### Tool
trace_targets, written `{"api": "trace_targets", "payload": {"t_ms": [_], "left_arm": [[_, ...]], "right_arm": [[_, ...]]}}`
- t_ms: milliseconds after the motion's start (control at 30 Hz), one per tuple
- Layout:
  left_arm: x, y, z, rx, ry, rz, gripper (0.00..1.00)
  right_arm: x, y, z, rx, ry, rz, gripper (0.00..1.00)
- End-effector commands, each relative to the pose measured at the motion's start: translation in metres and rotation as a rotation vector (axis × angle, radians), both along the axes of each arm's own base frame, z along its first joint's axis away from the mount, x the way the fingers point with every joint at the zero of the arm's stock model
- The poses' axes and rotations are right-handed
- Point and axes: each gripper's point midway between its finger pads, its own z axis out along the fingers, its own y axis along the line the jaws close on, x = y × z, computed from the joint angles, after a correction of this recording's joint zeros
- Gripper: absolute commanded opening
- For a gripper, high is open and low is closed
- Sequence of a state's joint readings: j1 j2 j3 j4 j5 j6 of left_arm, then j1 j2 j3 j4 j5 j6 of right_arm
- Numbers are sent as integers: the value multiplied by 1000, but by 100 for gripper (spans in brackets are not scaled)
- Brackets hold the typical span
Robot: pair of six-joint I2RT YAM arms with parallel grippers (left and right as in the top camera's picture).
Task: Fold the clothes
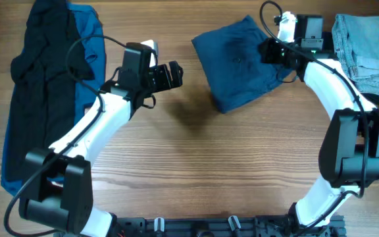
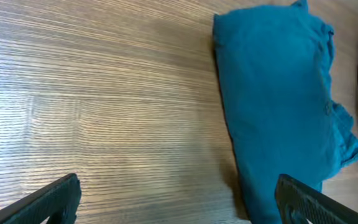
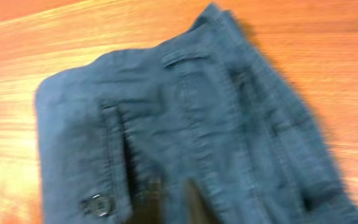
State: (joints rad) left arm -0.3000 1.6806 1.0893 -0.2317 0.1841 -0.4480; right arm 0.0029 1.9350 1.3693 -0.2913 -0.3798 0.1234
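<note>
The dark navy shorts are lying at a slant with a corner (image 1: pixel 226 106) toward the front, so next my left gripper moves away while my right gripper turns them from their front edge (image 1: pixel 258 93).
The dark navy shorts (image 1: pixel 239 62) lie folded at the back middle of the table. In the right wrist view they fill the blurred frame (image 3: pixel 185 118), showing the button (image 3: pixel 95 204) and fly. My right gripper (image 1: pixel 273 51) is at the shorts' right edge. Its fingers (image 3: pixel 171 205) sit close together above the shorts with nothing between them. My left gripper (image 1: pixel 170 74) is open and empty over bare wood, just left of the shorts. Its jaws (image 2: pixel 179 202) are spread wide, with the shorts (image 2: pixel 278 106) lying by the right jaw.
A black garment (image 1: pixel 45 59) lies over a brighter blue one (image 1: pixel 89 33) in a pile along the left side. Pale denim (image 1: pixel 367 43) is heaped at the back right corner. The wooden table (image 1: pixel 196 171) runs to the front edge.
</note>
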Motion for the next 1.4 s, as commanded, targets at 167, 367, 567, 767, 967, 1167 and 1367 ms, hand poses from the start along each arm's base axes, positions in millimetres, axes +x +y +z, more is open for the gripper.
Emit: {"api": "trace_targets", "payload": {"t_ms": [167,367,567,767,967,1167,1367], "left_arm": [[9,31,16,-80,-2,50,100],[6,25,15,-78,5,35,100],[3,20,14,-78,9,24,100],[-4,-4,-1,-65,39,-37,100],[-6,-19,-2,-68,26,-71,100],[-6,-40,-8,-74,9,-115,100],[-1,-81,-41,-133,4,-218,100]], "right_arm": [[-20,82,8,53,3,212,4],[-2,85,-25,75,8,182,4],[9,72,-71,75,62,108,5],[19,44,-85,62,70,28,4],[18,49,-32,183,1,102,6],[7,43,55,170,-121,99,37],[-20,32,80,151,-84,90,85]]}}
